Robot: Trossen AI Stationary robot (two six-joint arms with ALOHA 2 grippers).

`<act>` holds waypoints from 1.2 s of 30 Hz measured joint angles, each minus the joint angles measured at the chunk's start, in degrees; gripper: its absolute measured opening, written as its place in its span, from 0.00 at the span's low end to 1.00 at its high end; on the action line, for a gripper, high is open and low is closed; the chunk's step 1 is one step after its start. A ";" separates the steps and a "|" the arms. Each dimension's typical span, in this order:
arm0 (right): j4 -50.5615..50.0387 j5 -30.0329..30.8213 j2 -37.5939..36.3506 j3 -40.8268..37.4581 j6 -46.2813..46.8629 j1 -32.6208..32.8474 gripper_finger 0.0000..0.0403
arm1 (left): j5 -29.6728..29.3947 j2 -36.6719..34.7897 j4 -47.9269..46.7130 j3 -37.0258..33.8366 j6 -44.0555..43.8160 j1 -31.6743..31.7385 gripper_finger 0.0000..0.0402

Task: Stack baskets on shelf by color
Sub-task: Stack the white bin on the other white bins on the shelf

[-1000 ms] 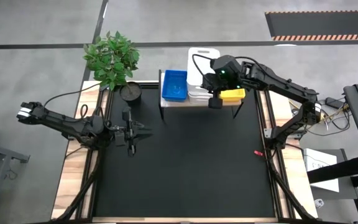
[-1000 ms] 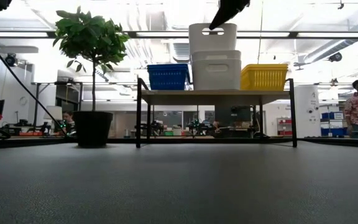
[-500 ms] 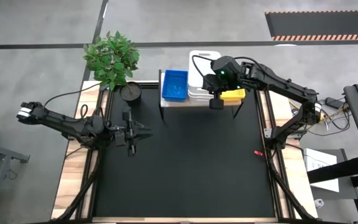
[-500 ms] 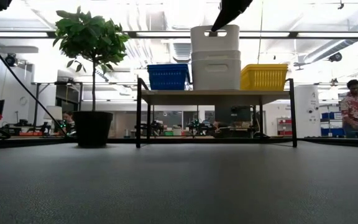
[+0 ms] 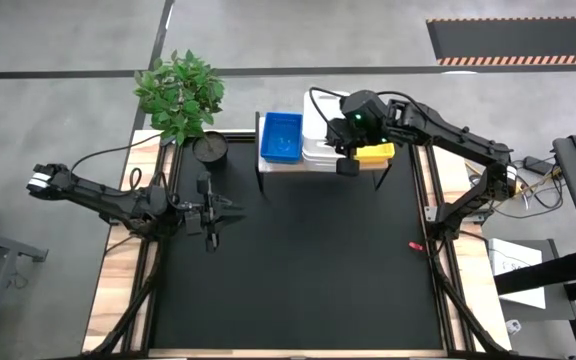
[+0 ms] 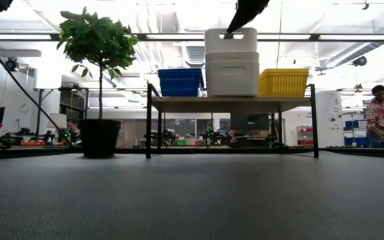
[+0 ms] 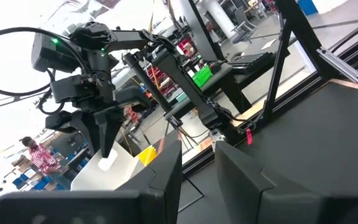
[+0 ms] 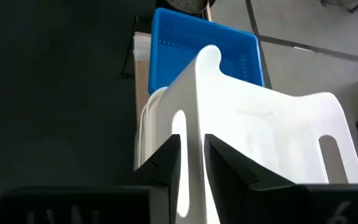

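Observation:
The top white basket (image 6: 222,46) is too high up in the white stack (image 6: 233,77), so my right gripper should open to let it sit deeper, and then push the stack lightly with closed fingers.
The shelf (image 5: 268,166) (image 6: 179,101) stands at the table's far edge. On it sit a blue basket (image 5: 280,137) (image 6: 180,82), a white stack (image 5: 320,150) (image 6: 232,75) and a yellow basket (image 5: 376,154) (image 6: 283,82). A top white basket (image 6: 231,41) (image 8: 260,137) sits nested in the white stack. My right gripper (image 5: 344,150) (image 8: 191,140) is above it, open around its wall. My left gripper (image 5: 216,215) (image 7: 197,162) hovers over the table's left part, slightly open and holding nothing. My right gripper is open astride the top white basket's near end wall (image 8: 190,118) beside its handle slot (image 6: 231,35), one finger inside and one outside. The fingers (image 6: 244,13) come from above, slanting down. The basket sits level, its lower part nested in the white stack.
A black plant pot (image 5: 210,148) (image 6: 99,137) stands left of the shelf. A small red item (image 5: 413,244) lies near the table's right edge. The black mat (image 5: 298,270) in front of the shelf is bare. A person (image 6: 379,113) stands in the room behind.
My right gripper has come down a little, now open around the top white basket's wall, and the basket has sunk slightly deeper into the white stack.

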 joint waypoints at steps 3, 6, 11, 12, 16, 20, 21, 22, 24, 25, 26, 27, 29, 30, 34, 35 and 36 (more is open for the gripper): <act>-0.59 0.00 -0.14 0.42 0.01 -0.01 0.18 | 0.01 0.04 -0.03 0.00 -0.02 0.01 0.20; -2.36 -0.09 -0.26 1.31 0.03 0.00 0.20 | 0.01 0.02 -0.03 0.00 -0.02 0.01 0.20; -4.34 -0.20 -0.27 2.53 1.81 0.03 0.21 | 0.01 0.06 -0.04 0.00 -0.02 -0.01 0.20; -4.58 -0.22 -0.28 2.73 1.91 0.03 0.21 | 0.01 0.06 -0.04 0.00 -0.02 -0.01 0.20; -4.62 -0.24 -0.32 3.04 1.91 0.14 0.19 | 0.01 0.06 -0.04 0.00 -0.02 -0.01 0.20; -4.68 -0.32 -0.33 3.04 1.91 0.14 0.15 | 0.01 0.06 -0.04 0.00 -0.02 -0.01 0.20; -4.71 -0.36 -0.33 3.04 1.91 0.14 0.14 | 0.01 0.06 -0.03 -0.05 -0.02 -0.01 0.20; -4.76 -0.37 -0.32 3.04 1.91 0.14 0.12 | 0.01 0.06 -0.04 -0.07 -0.02 -0.01 0.20; -5.12 -0.51 -0.33 3.04 1.89 0.14 0.09 | 0.01 0.06 -0.06 -0.13 -0.02 0.01 0.20; -5.45 -0.69 -0.33 3.04 1.87 0.14 0.08 | 0.01 0.06 -0.06 -0.13 -0.02 -0.01 0.20; -5.73 -0.92 -0.33 3.04 1.89 0.14 0.06 | 0.01 0.06 -0.04 -0.15 -0.02 0.01 0.20; -5.89 -1.59 -0.32 2.97 1.91 0.14 0.05 | 0.01 0.06 -0.04 -0.15 -0.02 -0.01 0.20; -6.09 -3.18 -0.33 2.60 2.43 0.14 0.03 | 0.01 0.06 -0.05 -0.17 -0.02 -0.01 0.20; -6.21 -3.60 -0.33 2.32 2.63 0.14 0.03 | 0.01 0.06 -0.04 -0.17 -0.02 -0.01 0.20; -6.30 -3.65 -0.34 0.69 3.27 0.14 0.02 | 0.01 0.06 -0.04 -0.20 -0.02 0.00 0.20; -6.30 -3.65 -0.33 0.23 3.50 0.14 0.02 | 0.01 0.06 -0.04 -0.20 -0.02 -0.01 0.20; -6.34 -3.63 -0.33 -0.20 3.87 0.14 0.02 | 0.01 0.08 -0.04 -0.20 -0.02 -0.01 0.20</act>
